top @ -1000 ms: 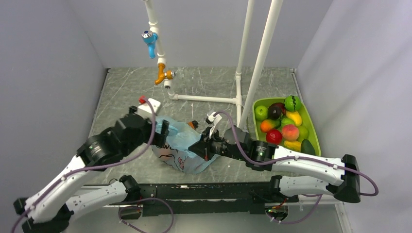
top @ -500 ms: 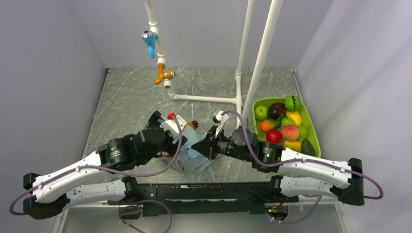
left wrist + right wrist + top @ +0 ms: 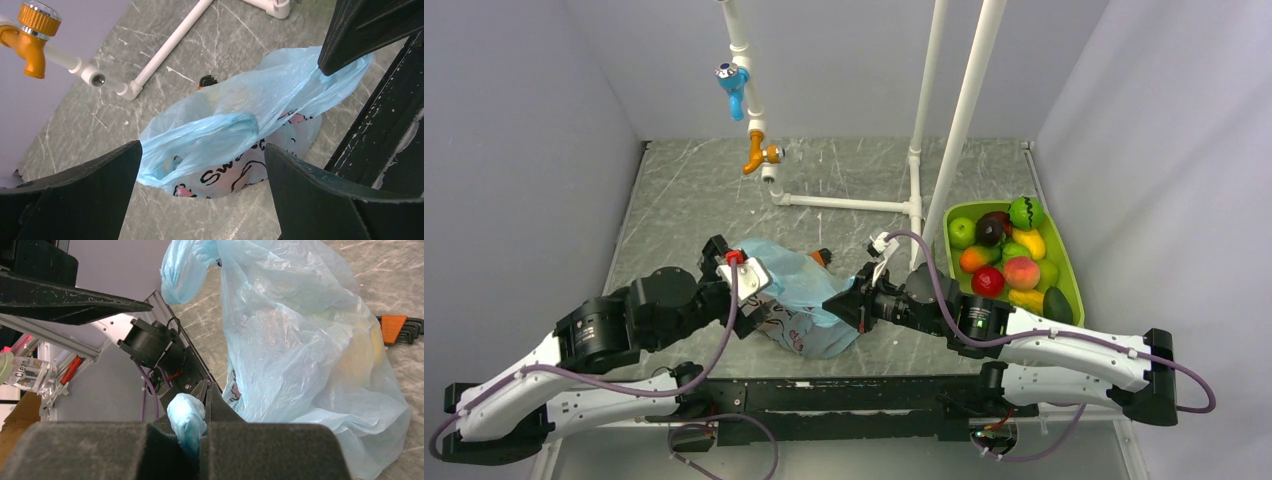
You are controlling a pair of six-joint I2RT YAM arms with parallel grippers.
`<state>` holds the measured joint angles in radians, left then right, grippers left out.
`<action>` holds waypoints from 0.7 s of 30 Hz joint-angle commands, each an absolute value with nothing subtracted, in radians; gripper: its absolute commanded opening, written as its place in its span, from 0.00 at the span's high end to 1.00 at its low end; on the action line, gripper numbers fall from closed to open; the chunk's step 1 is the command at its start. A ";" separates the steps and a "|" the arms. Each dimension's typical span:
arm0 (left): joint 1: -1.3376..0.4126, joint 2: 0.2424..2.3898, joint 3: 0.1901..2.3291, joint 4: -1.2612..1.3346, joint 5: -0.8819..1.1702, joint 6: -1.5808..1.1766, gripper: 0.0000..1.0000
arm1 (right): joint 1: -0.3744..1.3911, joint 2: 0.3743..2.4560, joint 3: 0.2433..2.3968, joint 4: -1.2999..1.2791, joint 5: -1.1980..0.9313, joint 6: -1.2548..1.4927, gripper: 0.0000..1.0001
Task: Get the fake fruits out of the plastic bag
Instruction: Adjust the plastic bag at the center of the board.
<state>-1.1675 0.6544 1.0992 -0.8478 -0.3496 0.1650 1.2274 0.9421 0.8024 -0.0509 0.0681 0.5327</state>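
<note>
The limp rim [image 3: 242,124] hangs down between the handles. I expect the plastic bag's opening [image 3: 272,117] to spread into a long gap over the fruits when I pull outward.
The light-blue plastic bag [image 3: 802,295] with pink-and-dark print lies on the table between the arms. It also shows in the left wrist view [image 3: 235,125] and the right wrist view [image 3: 300,340]. A yellowish fruit [image 3: 361,355] shows dimly through the film; other fruits inside are hidden. My right gripper [image 3: 844,305] is shut on a bunched handle [image 3: 187,422] of the bag at its right side and holds that side up. My left gripper [image 3: 762,300] is open wide at the bag's left edge, its fingers [image 3: 75,200] on either side of the bag's near end, holding nothing.
A green bin [image 3: 1064,262] full of fake fruits stands at the right. A white pipe frame [image 3: 914,160] with orange and blue taps stands behind. An orange hex-key set [image 3: 821,257] lies just behind the bag. Grey walls enclose the table.
My left arm swung in over the bag half a second ago, then drew back left and higher. My right gripper kept its hold on the bag, which now lies spread further left.
</note>
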 commanded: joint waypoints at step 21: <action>-1.173 0.770 1.039 -0.561 -0.894 0.241 0.43 | 1.233 0.903 0.775 -0.024 0.074 0.532 1.00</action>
<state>-1.1687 0.7891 0.9932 -0.6807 -0.7071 0.2806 1.2274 0.9253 0.7902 -0.0505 0.0654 0.5327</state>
